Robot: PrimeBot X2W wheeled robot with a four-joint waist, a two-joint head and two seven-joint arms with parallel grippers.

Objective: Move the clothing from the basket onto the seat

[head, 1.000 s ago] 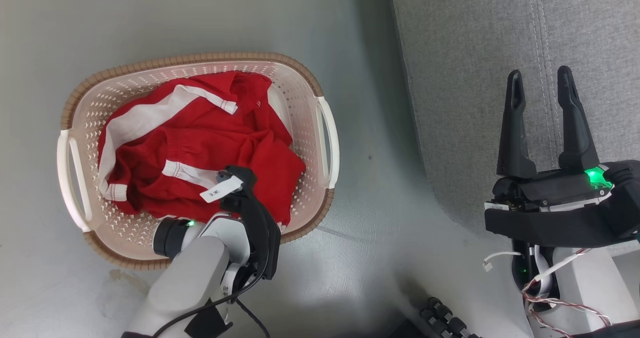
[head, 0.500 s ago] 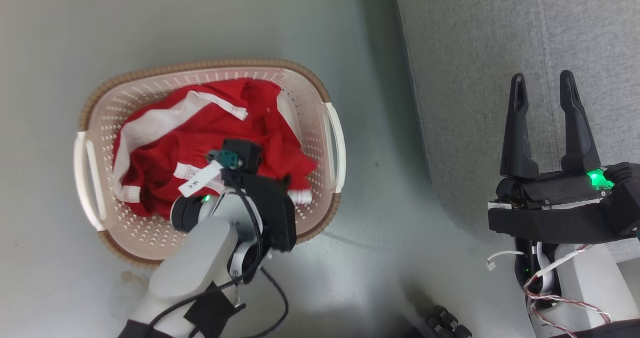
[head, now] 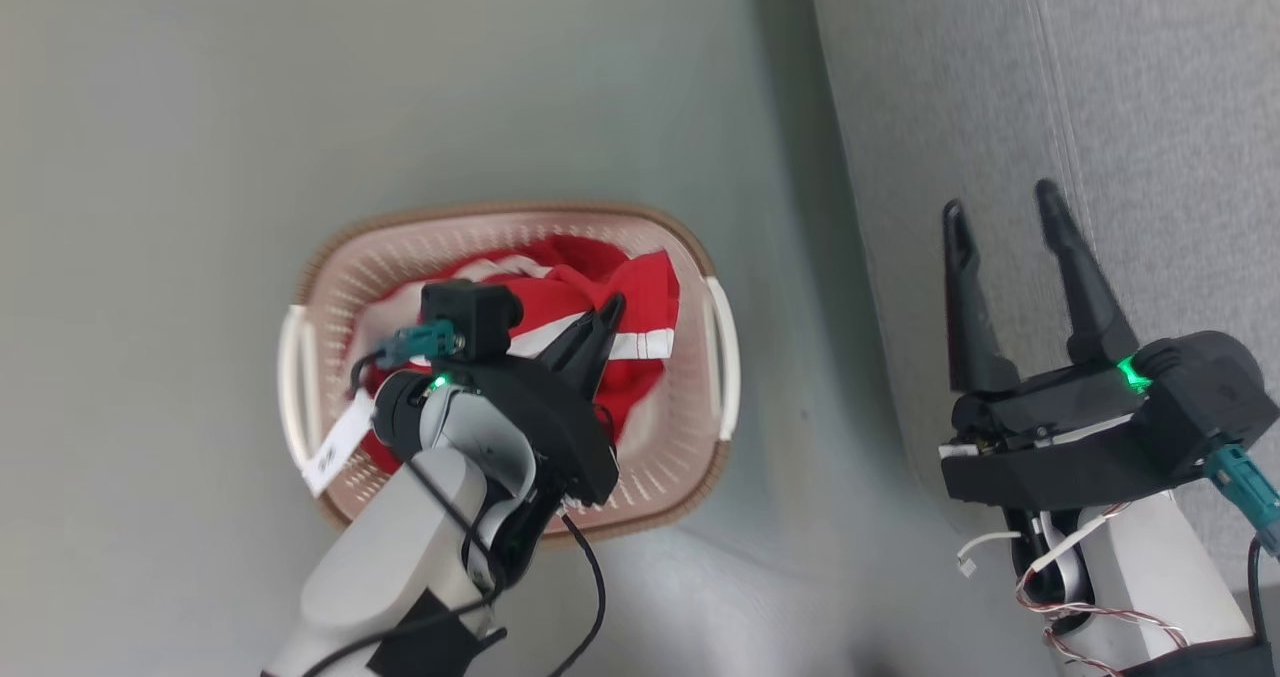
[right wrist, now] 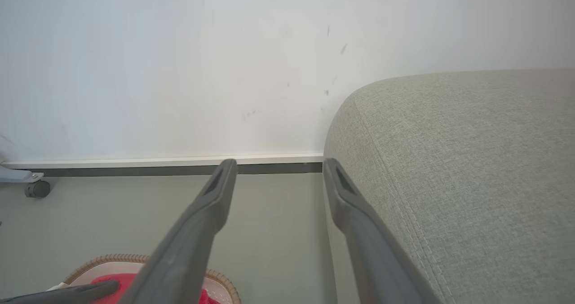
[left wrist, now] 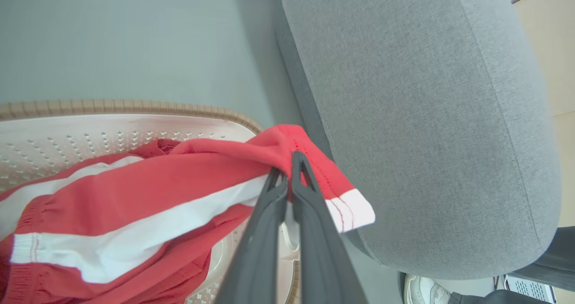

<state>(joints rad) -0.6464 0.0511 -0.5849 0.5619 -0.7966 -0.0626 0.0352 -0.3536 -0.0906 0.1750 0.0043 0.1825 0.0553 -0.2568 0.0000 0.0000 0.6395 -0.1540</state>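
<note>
I expect another red piece to be hidden low in the basket, because red cloth shows there beneath the lifted clothing.
The red clothing with white stripes lies partly in the cream basket on the floor. My left gripper is shut on a fold of the clothing near a white cuff and holds it lifted above the basket rim. The grey seat stands to the right, and in the left wrist view the seat rises just past the held fold. My right gripper hangs open over the seat's edge, nothing between its fingers; the right wrist view shows it beside the seat.
Pale grey floor surrounds the basket. A white wall with a baseboard stands behind. A small caster sits at the wall on the left. A shoe appears near the seat's base.
My left gripper closed on the clothing and lifted a fold up out of the basket. The head camera shifted, so the basket now sits lower and further right in its view.
</note>
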